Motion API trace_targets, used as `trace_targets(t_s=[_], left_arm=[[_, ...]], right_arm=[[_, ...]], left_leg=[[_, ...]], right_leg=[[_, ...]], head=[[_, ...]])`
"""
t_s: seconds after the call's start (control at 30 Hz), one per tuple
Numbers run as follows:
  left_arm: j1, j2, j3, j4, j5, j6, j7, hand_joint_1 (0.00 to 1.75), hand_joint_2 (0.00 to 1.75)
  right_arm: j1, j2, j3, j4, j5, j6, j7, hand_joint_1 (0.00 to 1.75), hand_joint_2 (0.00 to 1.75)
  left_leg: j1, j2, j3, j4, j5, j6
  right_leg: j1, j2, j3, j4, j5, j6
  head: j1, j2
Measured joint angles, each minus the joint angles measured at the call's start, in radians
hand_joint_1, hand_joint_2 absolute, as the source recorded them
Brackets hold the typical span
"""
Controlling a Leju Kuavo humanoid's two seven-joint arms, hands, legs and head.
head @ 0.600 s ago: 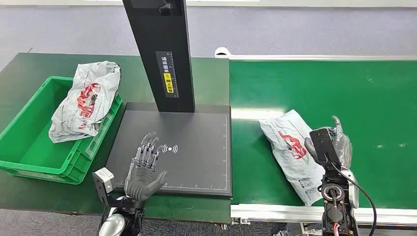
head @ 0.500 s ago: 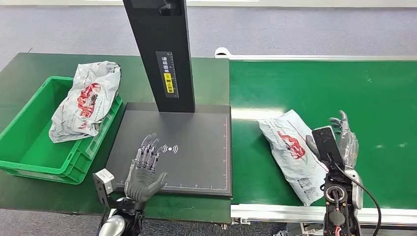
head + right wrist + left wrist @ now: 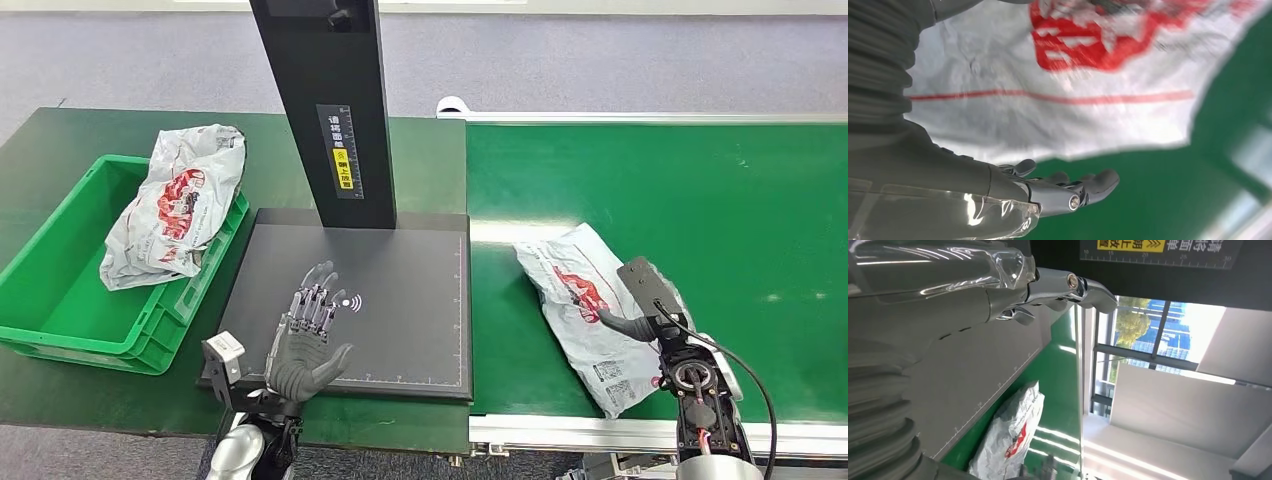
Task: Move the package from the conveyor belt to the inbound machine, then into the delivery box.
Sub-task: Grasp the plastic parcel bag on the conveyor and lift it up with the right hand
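Note:
The white plastic package [image 3: 588, 310] will crumple and fold around my grip when I carry it, because the package's near end [image 3: 622, 388] is thin and flat with wrinkled plastic.
A white plastic package [image 3: 575, 300] with red print lies on the green conveyor belt [image 3: 700, 190]; it also shows in the left wrist view [image 3: 1010, 435] and the right wrist view [image 3: 1048, 90]. My right hand [image 3: 650, 305] is at the package's right edge with its thumb lying on the bag. Its fingers [image 3: 1083, 187] are stretched out apart, over the belt beside the bag. My left hand [image 3: 310, 335] hovers open, fingers spread, over the black plate of the inbound machine [image 3: 400, 300]. The green delivery box [image 3: 60, 270] stands to the left.
A second white package [image 3: 175, 205] leans on the box's far right rim. The machine's black post [image 3: 325, 110] rises behind the plate. The belt's white front rail [image 3: 570, 432] runs beneath my right arm. Windows and a wall [image 3: 1173, 365] appear in the left wrist view.
My right hand has swung left onto the package's edge, its thumb now over the bag. The package has drifted slightly left on the belt. My left hand has moved a little forward over the plate.

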Motion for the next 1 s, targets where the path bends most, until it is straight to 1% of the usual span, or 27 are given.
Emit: trace_targets(t_s=[0.17, 0.27, 0.3, 0.4, 0.43, 0.7, 0.9, 1.0], left_arm=[[-0.012, 0.004, -0.012, 0.020, -0.006, 0.001, -0.010, 0.00, 1.75], [-0.013, 0.006, -0.016, 0.024, -0.007, 0.003, -0.011, 0.00, 1.75], [-0.012, 0.007, -0.017, 0.024, -0.007, 0.003, -0.011, 0.00, 1.75], [-0.011, 0.010, -0.018, 0.025, -0.007, 0.006, -0.011, 0.00, 1.75], [-0.010, 0.011, -0.018, 0.025, -0.007, 0.007, -0.012, 0.00, 1.75], [0.006, 0.016, -0.017, 0.016, -0.012, 0.012, -0.021, 0.00, 1.75], [0.013, 0.018, -0.017, 0.000, -0.013, 0.013, -0.022, 0.00, 1.75], [0.019, 0.019, -0.016, -0.006, -0.013, 0.014, -0.022, 0.00, 1.75]], right_arm=[[-0.073, -0.046, 0.000, 0.205, 0.000, 0.077, 0.018, 0.00, 1.75], [-0.103, -0.062, 0.002, 0.280, 0.011, 0.115, 0.041, 0.02, 1.75], [-0.112, -0.066, 0.002, 0.297, 0.014, 0.126, 0.048, 0.41, 1.75], [-0.136, -0.074, 0.003, 0.337, 0.016, 0.149, 0.056, 1.71, 1.75], [-0.143, -0.076, 0.003, 0.346, 0.015, 0.152, 0.057, 1.75, 1.75], [-0.173, -0.083, 0.003, 0.387, 0.010, 0.184, 0.057, 1.75, 1.75], [-0.175, -0.082, 0.003, 0.400, 0.000, 0.190, 0.054, 1.75, 1.75], [-0.175, -0.080, 0.003, 0.405, -0.010, 0.177, 0.050, 1.75, 1.75]], left_leg=[[0.000, 0.000, -0.001, 0.000, 0.000, 0.000], [0.000, 0.000, -0.001, 0.000, 0.000, 0.000], [0.000, 0.000, -0.001, 0.000, 0.000, 0.000], [0.000, 0.000, -0.001, 0.000, 0.000, 0.000], [0.000, 0.000, -0.001, 0.000, 0.000, 0.000], [0.000, 0.000, 0.000, 0.000, 0.000, 0.000], [0.000, -0.001, -0.001, 0.000, 0.000, 0.000], [0.000, -0.001, -0.001, 0.000, 0.000, 0.000]], right_leg=[[0.000, 0.000, -0.001, 0.000, 0.000, 0.000], [0.000, 0.000, -0.001, 0.000, 0.000, 0.000], [0.000, 0.000, -0.001, 0.000, 0.000, 0.000], [0.000, 0.000, -0.001, 0.000, 0.000, 0.000], [0.000, 0.000, -0.001, 0.000, 0.000, 0.000], [0.000, 0.000, 0.000, 0.000, 0.000, 0.000], [0.000, 0.000, 0.000, 0.000, 0.000, 0.000], [0.000, -0.001, 0.000, 0.000, 0.000, 0.000]], head=[[0.000, 0.000], [0.000, 0.000], [0.000, 0.000], [0.000, 0.000], [0.000, 0.000], [0.000, 0.000], [0.000, 0.000], [0.000, 0.000]])
